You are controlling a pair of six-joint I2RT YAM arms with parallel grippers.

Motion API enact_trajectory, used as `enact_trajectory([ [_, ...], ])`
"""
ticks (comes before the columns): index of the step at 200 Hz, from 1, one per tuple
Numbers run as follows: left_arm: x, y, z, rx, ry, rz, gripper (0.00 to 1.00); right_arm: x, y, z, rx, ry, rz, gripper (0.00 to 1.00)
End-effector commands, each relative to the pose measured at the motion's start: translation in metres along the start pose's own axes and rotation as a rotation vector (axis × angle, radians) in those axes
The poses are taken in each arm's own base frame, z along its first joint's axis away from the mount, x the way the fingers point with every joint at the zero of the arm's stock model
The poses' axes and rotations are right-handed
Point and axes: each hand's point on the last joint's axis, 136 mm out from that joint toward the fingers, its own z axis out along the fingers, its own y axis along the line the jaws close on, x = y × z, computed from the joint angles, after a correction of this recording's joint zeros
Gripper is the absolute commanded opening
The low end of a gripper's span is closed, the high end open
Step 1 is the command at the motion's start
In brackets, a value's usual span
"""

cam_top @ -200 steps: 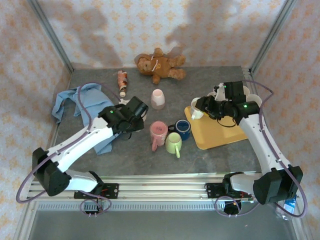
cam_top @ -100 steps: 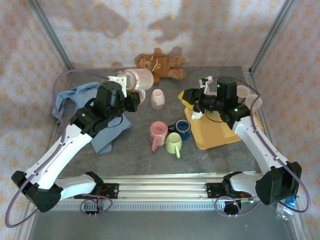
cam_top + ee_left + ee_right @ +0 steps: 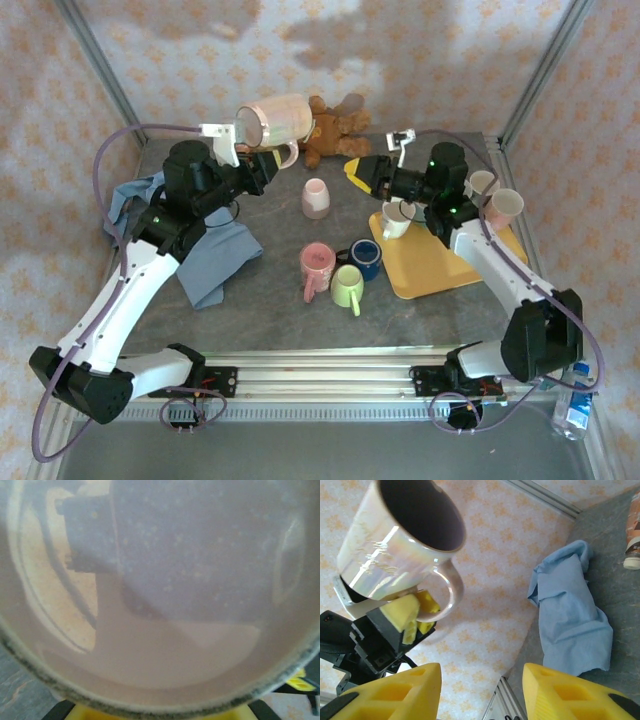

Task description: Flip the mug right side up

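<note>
My right gripper keeps going toward the handle's end (image 3: 296, 147) near the rim and closes there, since the pearly pink mug's handle (image 3: 291, 156) sticks out past my left gripper's fingers.
A pearly pink mug (image 3: 275, 120) hangs in the air over the back of the table, lying about on its side with its mouth toward the right. My left gripper (image 3: 270, 158) is shut on it at the handle. In the right wrist view the mug (image 3: 395, 550) shows its dark inside, and yellow fingers (image 3: 402, 612) clamp the handle. The mug's wall (image 3: 160, 605) sits close against the left wrist camera. My right gripper (image 3: 355, 168) is open to the right of the mug, apart from it, with nothing between its fingertips (image 3: 480, 690).
A teddy bear (image 3: 335, 125) lies behind the mug. A blue cloth (image 3: 215, 250) is on the left. A small upturned pink cup (image 3: 315, 197), pink (image 3: 317, 265), green (image 3: 347, 287) and blue (image 3: 365, 257) mugs stand mid-table. A yellow tray (image 3: 440, 270) holds a white mug (image 3: 397, 218).
My left arm has risen and swung back, carrying the mug from low over the cloth up into the air. My right gripper has moved left off the tray toward it.
</note>
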Motion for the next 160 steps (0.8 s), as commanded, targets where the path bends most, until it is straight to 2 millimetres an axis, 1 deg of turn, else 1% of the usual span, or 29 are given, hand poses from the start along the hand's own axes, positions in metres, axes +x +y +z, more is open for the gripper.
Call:
enact_trajectory([
  [1, -0.052, -0.035, -0.016, 0.165, -0.177, 0.057, 0.0, -0.008, 0.029, 0.005, -0.124, 0.011, -0.094, 0.46],
  [28, -0.056, -0.031, -0.014, 0.204, -0.169, 0.005, 0.0, -0.012, 0.029, 0.011, -0.165, 0.003, -0.111, 0.46],
  [61, -0.061, -0.033, -0.011, 0.24, -0.169, -0.019, 0.0, -0.016, 0.034, 0.019, -0.224, 0.005, -0.109, 0.46],
  [82, -0.065, -0.032, -0.01, 0.253, -0.181, -0.026, 0.0, -0.018, 0.04, 0.026, -0.264, 0.011, -0.103, 0.46],
  [84, -0.065, -0.032, -0.01, 0.256, -0.179, -0.046, 0.0, -0.018, 0.04, 0.027, -0.267, 0.012, -0.101, 0.46],
  [108, -0.066, -0.034, -0.008, 0.282, -0.182, -0.071, 0.0, -0.022, 0.052, 0.034, -0.308, 0.01, -0.104, 0.47],
  [133, -0.066, -0.035, -0.005, 0.3, -0.178, -0.098, 0.0, -0.02, 0.056, 0.039, -0.314, 0.001, -0.105, 0.48],
  [160, -0.068, -0.037, -0.003, 0.321, -0.178, -0.124, 0.0, -0.014, 0.061, 0.044, -0.326, 0.009, -0.114, 0.48],
])
